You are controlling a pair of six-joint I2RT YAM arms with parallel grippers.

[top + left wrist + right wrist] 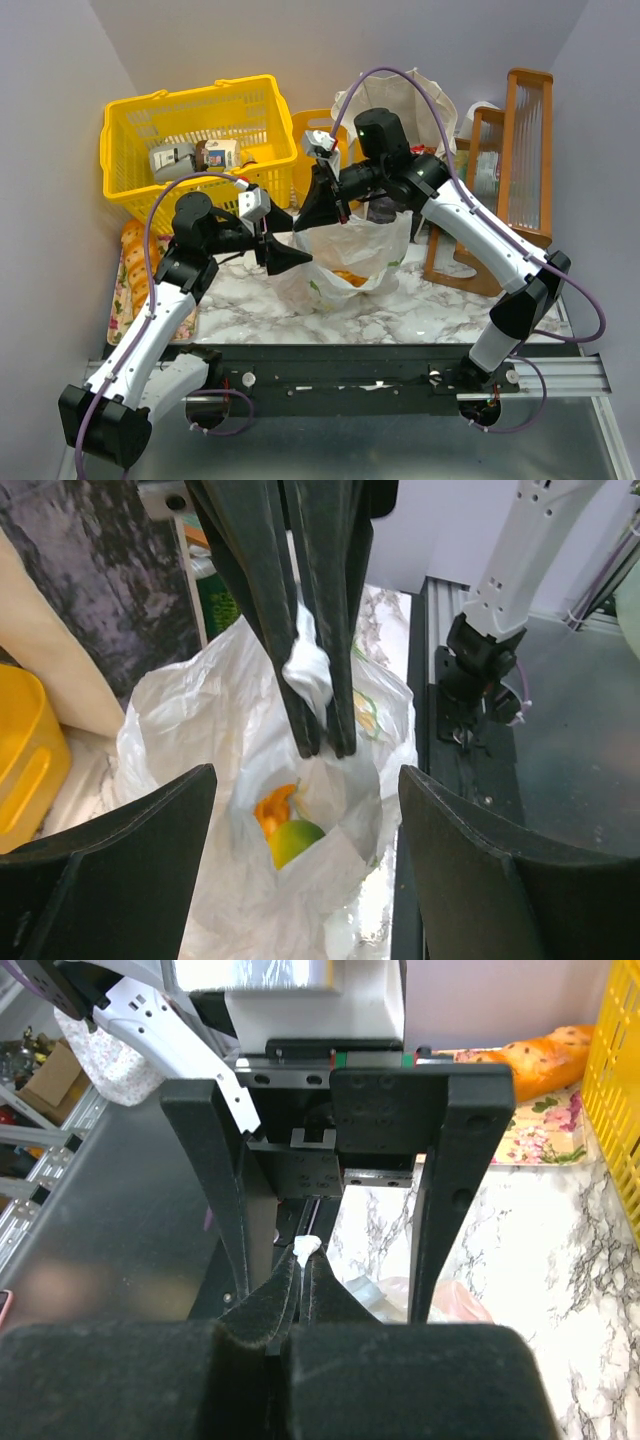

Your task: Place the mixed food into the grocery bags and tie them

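Note:
My left gripper should take the bag's bunched rim (309,670), which my right gripper holds on the left gripper's side, to free my right gripper for the opposite rim (403,234).
The white plastic bag (350,255) stands open on the marble table (400,320). A yellow-green orange (295,840) and something orange (275,805) lie inside it. My right gripper (325,215) is above the bag, shut on a bunched strip of its rim (310,675); the white tip shows between my shut fingers in the right wrist view (305,1250). My left gripper (290,258) is wide open and empty, level with the bag's left side, facing its mouth (305,780). The beige canvas tote (400,100) stands behind the right arm. A red snack packet shows in the tote.
A large yellow basket (200,120) with cartons (175,160) stands at the back left, a smaller yellow basket (315,130) beside it. Bread loaves (130,265) lie on a flowered tray at the left edge. Wooden racks (525,150) stand at the right.

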